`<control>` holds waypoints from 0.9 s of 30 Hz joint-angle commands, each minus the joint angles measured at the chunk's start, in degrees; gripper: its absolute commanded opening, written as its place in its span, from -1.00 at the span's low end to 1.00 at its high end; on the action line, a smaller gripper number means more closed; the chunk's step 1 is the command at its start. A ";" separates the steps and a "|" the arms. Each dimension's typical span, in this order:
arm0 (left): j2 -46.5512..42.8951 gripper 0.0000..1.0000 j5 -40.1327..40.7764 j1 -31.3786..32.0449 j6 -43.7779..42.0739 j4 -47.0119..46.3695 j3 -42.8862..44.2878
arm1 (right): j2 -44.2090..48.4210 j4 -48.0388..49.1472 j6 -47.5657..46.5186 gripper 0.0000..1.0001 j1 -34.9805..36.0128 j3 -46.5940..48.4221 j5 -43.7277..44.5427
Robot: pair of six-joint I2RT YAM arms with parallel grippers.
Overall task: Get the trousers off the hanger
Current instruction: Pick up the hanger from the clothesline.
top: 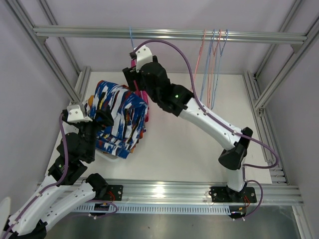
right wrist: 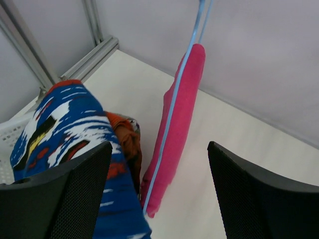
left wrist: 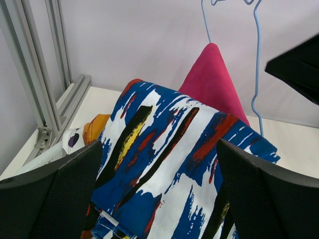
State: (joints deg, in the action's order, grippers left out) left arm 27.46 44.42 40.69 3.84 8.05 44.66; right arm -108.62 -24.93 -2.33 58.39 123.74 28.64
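I expect the pink trousers (right wrist: 180, 122) to come along hanging when I lift the blue wire hanger (right wrist: 191, 41) off the top rail, since they hang draped inside it.
Pink trousers (right wrist: 187, 99) hang on a blue wire hanger (right wrist: 171, 119), their lower end near the table. My right gripper (right wrist: 159, 149) is open just in front of them, and its fingers touch nothing. In the top view it (top: 134, 82) sits at the hanging pink trousers (top: 145, 107). Blue-white-red patterned trousers (left wrist: 169, 149) lie on top of a pile, with orange trousers (left wrist: 94, 127) showing under them. My left gripper (left wrist: 159, 154) is wide open over the patterned trousers (top: 119, 114), one finger on either side, not closed on the cloth.
The pile sits in a white basket (right wrist: 10, 144) at the table's left. Several empty wire hangers (top: 214, 64) hang from the top rail (top: 169, 34) at the right. Aluminium frame posts (left wrist: 30, 84) stand close on the left.
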 commanded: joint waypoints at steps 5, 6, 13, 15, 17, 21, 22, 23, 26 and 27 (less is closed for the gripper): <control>0.13 0.99 0.05 -0.52 -0.50 -1.29 -0.02 | -8.97 -1.44 2.24 0.63 -4.77 11.42 -9.83; 0.13 0.99 -0.13 -0.52 -0.41 -1.29 -0.02 | -9.68 -1.18 3.46 0.64 -5.39 11.87 -10.53; 0.31 0.99 -0.83 -0.52 -0.14 -1.02 0.07 | -14.25 1.55 5.67 0.49 -8.47 13.36 -13.44; 0.31 0.99 -0.65 -0.43 -0.32 -1.11 -0.02 | -15.22 2.34 5.93 0.17 -8.82 14.07 -12.56; 0.31 0.99 -0.92 -0.52 -0.41 -1.28 -0.19 | -15.83 3.30 5.93 -0.08 -9.26 14.33 -11.95; 0.31 0.99 -1.36 -0.43 -0.41 -1.11 -0.10 | -16.01 3.57 6.28 -0.83 -9.44 14.51 -10.02; 0.22 0.99 -1.27 -0.43 -0.41 -1.20 -0.19 | -15.92 3.31 6.54 -0.93 -9.35 14.60 -9.84; 0.14 0.99 -1.44 -0.52 -0.41 -1.29 -0.19 | -15.75 2.78 6.89 -1.00 -9.43 14.51 -9.66; 0.22 0.99 -1.80 -0.43 -0.41 -1.37 -0.28 | -14.35 2.25 6.90 -1.00 -9.00 13.03 -6.77; 0.31 0.99 -1.88 -0.52 -0.41 -1.29 -0.37 | -12.86 2.51 6.55 -1.00 -8.65 11.97 -4.41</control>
State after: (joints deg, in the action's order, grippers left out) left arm 27.49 44.03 40.69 3.92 8.05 44.66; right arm -125.03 -24.36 4.43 49.10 134.87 19.16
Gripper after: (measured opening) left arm 0.994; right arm 0.005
